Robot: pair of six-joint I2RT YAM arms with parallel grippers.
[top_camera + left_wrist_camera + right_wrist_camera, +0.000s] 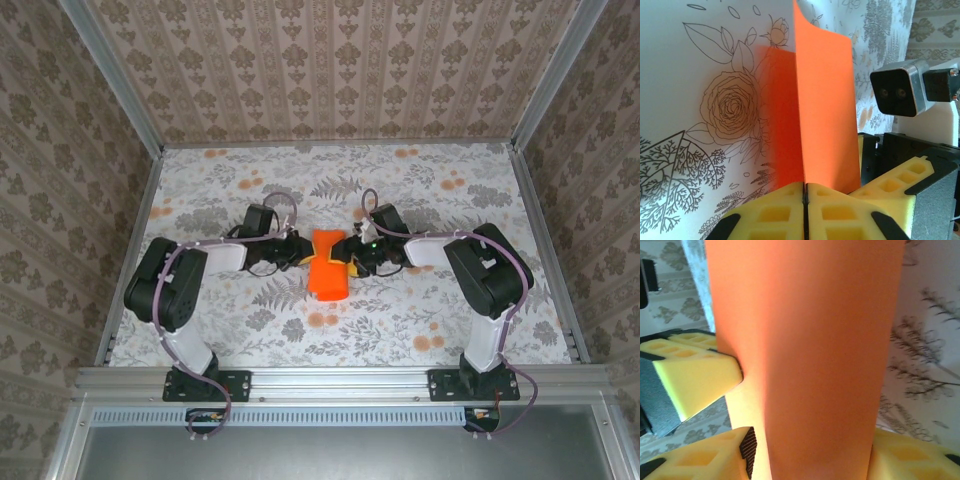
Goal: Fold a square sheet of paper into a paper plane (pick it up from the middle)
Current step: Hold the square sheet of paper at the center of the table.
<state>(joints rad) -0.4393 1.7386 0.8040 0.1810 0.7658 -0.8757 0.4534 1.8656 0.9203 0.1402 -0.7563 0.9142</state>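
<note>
The paper's raised free edge (798,105) is pinched in my left gripper, so my left gripper should open, move back and then press that edge (321,271) down flat while my right gripper holds the paper.
The square sheet of paper (326,265), bright orange, stands bent and raised at the table's middle between both grippers. In the left wrist view the sheet (825,115) rises on edge, and my left gripper (805,187) is shut on its lower edge with the yellow pads pressed together. From the top, that left gripper (300,251) sits at the paper's left side and my right gripper (351,252) at its right. In the right wrist view the curved paper (815,350) bulges between the right gripper's (810,452) spread fingers (705,455), which stand open around it.
The table (220,190) carries a grey floral cloth with small pale-orange flower spots (322,320). Patterned walls close in the back and both sides. The right arm's wrist camera (897,92) and a yellow finger (900,185) sit close beside the left gripper.
</note>
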